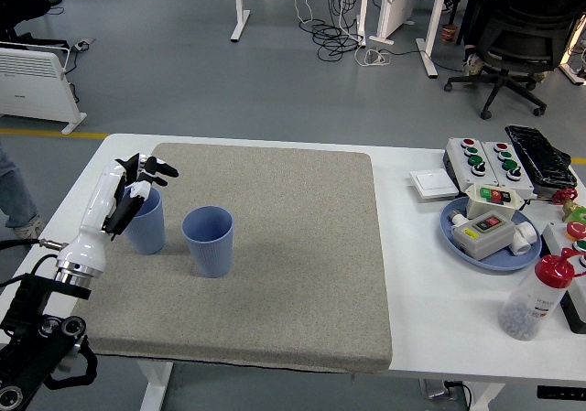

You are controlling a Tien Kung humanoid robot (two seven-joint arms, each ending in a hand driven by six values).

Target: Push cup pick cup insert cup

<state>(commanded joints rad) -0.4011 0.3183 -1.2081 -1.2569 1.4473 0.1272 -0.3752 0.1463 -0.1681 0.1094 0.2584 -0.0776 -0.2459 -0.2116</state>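
The blue cup (209, 241) gets narrower toward its base (215, 271), so I expect it to slide deep into the other cup when I put it in, leaving just its rim showing above.
Two blue cups stand upright on the grey mat (293, 246). The left cup (148, 226) is near the mat's left edge, and the second cup (209, 239) stands just to its right, apart from it. My left hand (137, 180) hovers over the left cup's rim and hides part of it. Its fingers are spread and hold nothing. The white forearm runs down to the lower left. The right arm is out of sight.
At the right of the table are a blue plate (499, 259) holding switch boxes, a button box (483, 157), a white switch (432, 184) and a clear bottle with a red cap (536, 297). A person's leg (13, 196) shows at the far left edge.
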